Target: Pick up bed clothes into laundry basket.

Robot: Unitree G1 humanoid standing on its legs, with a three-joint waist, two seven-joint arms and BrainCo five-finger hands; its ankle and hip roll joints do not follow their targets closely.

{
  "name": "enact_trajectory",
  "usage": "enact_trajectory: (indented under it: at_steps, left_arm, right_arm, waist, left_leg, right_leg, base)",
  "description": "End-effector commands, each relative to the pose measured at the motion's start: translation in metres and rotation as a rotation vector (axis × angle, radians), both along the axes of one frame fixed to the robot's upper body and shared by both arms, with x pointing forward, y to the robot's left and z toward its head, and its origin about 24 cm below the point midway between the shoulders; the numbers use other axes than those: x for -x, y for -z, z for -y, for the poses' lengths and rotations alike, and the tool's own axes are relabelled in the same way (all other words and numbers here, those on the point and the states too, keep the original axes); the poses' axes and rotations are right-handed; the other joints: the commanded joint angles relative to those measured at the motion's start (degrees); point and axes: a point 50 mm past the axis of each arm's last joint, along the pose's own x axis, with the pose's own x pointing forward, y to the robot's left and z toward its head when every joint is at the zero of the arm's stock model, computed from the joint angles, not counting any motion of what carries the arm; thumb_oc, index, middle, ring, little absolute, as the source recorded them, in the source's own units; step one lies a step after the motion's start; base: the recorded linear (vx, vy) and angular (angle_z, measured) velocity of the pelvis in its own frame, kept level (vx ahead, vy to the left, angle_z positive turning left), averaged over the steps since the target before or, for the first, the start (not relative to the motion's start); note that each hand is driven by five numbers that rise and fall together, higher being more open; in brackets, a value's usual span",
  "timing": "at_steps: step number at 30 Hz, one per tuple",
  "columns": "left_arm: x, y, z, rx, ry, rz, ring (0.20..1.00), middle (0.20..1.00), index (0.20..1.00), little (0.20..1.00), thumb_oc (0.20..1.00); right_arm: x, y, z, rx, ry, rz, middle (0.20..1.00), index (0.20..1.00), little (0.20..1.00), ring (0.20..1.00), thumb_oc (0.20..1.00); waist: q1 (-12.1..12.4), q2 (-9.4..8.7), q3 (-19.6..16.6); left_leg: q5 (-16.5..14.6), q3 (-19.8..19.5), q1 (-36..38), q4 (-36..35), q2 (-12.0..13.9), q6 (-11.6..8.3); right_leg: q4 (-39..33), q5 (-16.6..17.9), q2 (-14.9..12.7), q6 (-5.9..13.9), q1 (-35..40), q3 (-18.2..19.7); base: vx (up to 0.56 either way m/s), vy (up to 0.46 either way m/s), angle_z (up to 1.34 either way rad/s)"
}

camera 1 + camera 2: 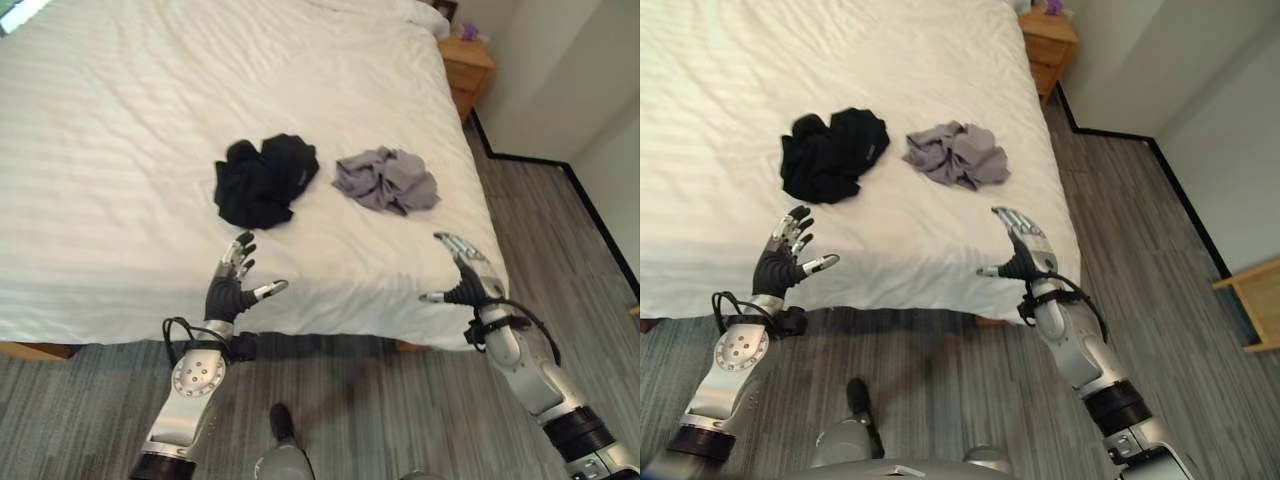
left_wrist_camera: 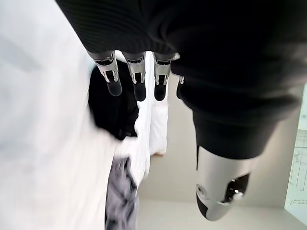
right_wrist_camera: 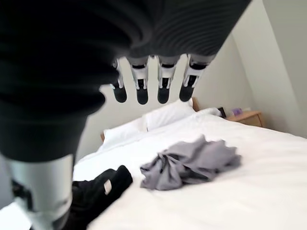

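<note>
The black garment (image 1: 262, 184) lies in loose, rumpled folds (image 1: 262, 160), so it will sag and spread out when the robot lowers it into the laundry basket.
Two crumpled garments lie side by side on the white bed (image 1: 120, 150): a black one (image 1: 263, 180) and, to its right, a grey one (image 1: 386, 179). My left hand (image 1: 233, 282) hovers open over the bed's near edge, just short of the black garment, holding nothing. My right hand (image 1: 465, 272) is open too, above the bed's near right corner, a little short of the grey garment (image 3: 192, 162). The black garment (image 2: 112, 110) shows past the left hand's fingers (image 2: 139, 86).
A wooden nightstand (image 1: 466, 70) stands at the bed's far right, by the wall. Grey wood-look floor (image 1: 560, 250) runs along the bed's right side and in front of it. A piece of wooden furniture (image 1: 1250, 305) sits at the far right.
</note>
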Motion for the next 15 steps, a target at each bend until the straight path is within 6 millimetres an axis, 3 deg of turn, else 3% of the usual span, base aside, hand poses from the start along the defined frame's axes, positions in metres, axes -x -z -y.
enact_trajectory:
  at_steps: [1,2,3,4,8,9,12,15]
  left_arm:
    - [-0.002,-0.018,0.001,-0.065,0.009,0.101,1.0,1.0,1.0,1.0,1.0]
    - [-0.002,-0.018,0.001,-0.065,0.009,0.102,1.0,1.0,1.0,1.0,1.0]
    - [-0.004,-0.019,-0.001,-0.069,-0.002,0.101,1.0,1.0,1.0,1.0,1.0]
    - [-0.005,-0.018,0.0,-0.061,0.003,0.098,1.0,1.0,1.0,1.0,1.0]
    - [-0.009,-0.012,0.005,-0.022,0.017,0.081,1.0,1.0,1.0,1.0,1.0]
    - [-0.01,-0.011,0.006,-0.009,0.022,0.074,1.0,1.0,1.0,1.0,1.0]
    - [-0.009,-0.012,0.008,-0.016,0.046,0.079,1.0,1.0,1.0,1.0,1.0]
    - [-0.01,-0.016,0.008,-0.002,0.053,0.108,1.0,1.0,1.0,1.0,1.0]
  right_arm:
    - [-0.027,-0.048,0.016,0.1,0.096,0.204,1.0,1.0,1.0,1.0,1.0]
    - [-0.027,-0.048,0.016,0.1,0.096,0.205,1.0,1.0,1.0,1.0,1.0]
    - [-0.027,-0.06,0.022,0.109,0.121,0.257,1.0,1.0,1.0,1.0,1.0]
    - [-0.027,-0.062,0.025,0.118,0.13,0.266,1.0,1.0,1.0,1.0,1.0]
    - [-0.032,-0.066,0.036,0.133,0.179,0.272,1.0,1.0,1.0,1.0,1.0]
    - [-0.035,-0.062,0.038,0.166,0.189,0.239,1.0,1.0,1.0,1.0,1.0]
    - [-0.046,-0.068,0.039,0.225,0.197,0.242,1.0,1.0,1.0,1.0,1.0]
    - [-0.063,-0.076,0.038,0.256,0.202,0.227,1.0,1.0,1.0,1.0,1.0]
  waist:
    - [0.99,-0.36,-1.47]
    - [0.96,-0.37,-1.48]
    - [0.01,-0.17,-1.32]
    - [-0.42,-0.28,-1.17]
    - [-3.21,-1.79,-1.08]
    - [-3.57,-2.01,-1.07]
    - [-3.4,-2.31,-1.2]
    - [-2.56,-1.92,-1.43]
  left_leg:
    - [-3.4,2.27,1.69,0.21,6.44,-7.73]
    - [-3.41,2.26,1.63,0.21,6.43,-7.73]
    - [-3.92,0.01,1.09,0.21,5.66,-7.84]
    - [-4.38,-1.19,1.15,0.21,4.79,-7.89]
    - [-6.88,-5.68,1.44,0.21,0.83,-7.47]
    - [-7.34,-6.79,1.9,0.21,0.04,-7.43]
    - [-7.9,-7.23,1.86,0.21,-1.46,-7.13]
    - [-7.28,-6.94,0.72,0.21,-1.48,-7.29]
  right_leg:
    - [-1.02,-5.7,0.66,1.68,-5.03,-0.18]
    - [-0.94,-5.74,0.64,1.68,-5.11,-0.17]
    - [-3.97,-9.93,5.31,-0.45,-8.07,3.09]
    - [-6.21,-11.47,6.95,-0.61,-8.85,4.76]
    - [-18.37,-9.19,12.89,-1.53,-12.44,12.84]
    - [-19.47,-8.01,13.4,-1.08,-13.94,14.82]
    - [-24.14,-5.61,11.67,-0.47,-11.97,12.63]
    - [-24.19,-4.7,11.04,0.41,-12.63,12.28]
  base:
    - [0.2,0.191,0.21]
    - [0.21,0.1,0.23]
    - [0.24,0.082,0.26]
    - [0.33,0.089,0.41]
    - [0.24,0.025,0.96]
    - [0.26,0.006,0.66]
    - [0.14,-0.004,1.25]
    - [0.05,-0.079,0.13]
